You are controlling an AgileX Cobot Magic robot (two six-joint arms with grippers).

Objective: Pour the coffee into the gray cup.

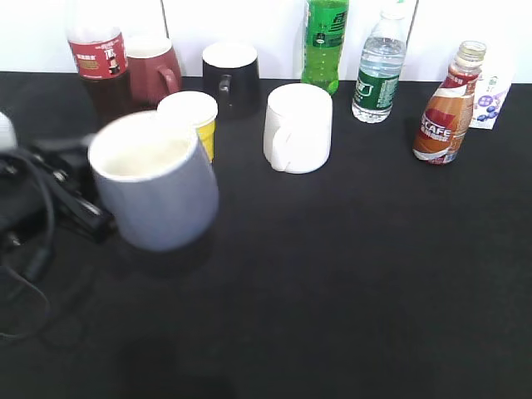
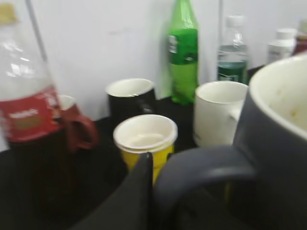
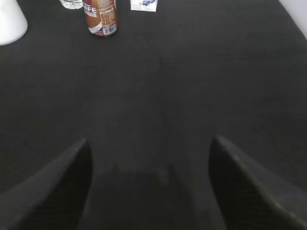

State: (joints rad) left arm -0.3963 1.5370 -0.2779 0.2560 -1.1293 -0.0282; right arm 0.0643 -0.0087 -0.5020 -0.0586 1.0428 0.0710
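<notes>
The gray cup's opening point(image 1: 145, 147) is tilted in my left gripper. I should straighten the cup and keep it steady while my right gripper brings the coffee point(image 1: 450, 108).
The gray cup point(image 1: 158, 199) is a blue-gray mug with a cream inside. It hangs tilted above the black table at the left. My left gripper point(image 1: 93, 209) is shut on its handle, which fills the left wrist view point(image 2: 206, 165) beside the dark finger point(image 2: 152, 175). The coffee point(image 1: 449, 108), a small bottle of light-brown liquid with a "CAFE" label, stands upright at the back right, uncapped. In the right wrist view it stands at the top left point(image 3: 100, 17). My right gripper point(image 3: 149, 148) is open and empty, high over bare table well in front of the bottle.
Along the back stand a cola bottle point(image 1: 100, 66), a dark-red mug point(image 1: 154, 71), a black mug point(image 1: 230, 75), a yellow cup point(image 1: 191, 116), a white mug point(image 1: 298, 129), a green bottle point(image 1: 326, 41), a water bottle point(image 1: 378, 71) and a small carton point(image 1: 489, 104).
</notes>
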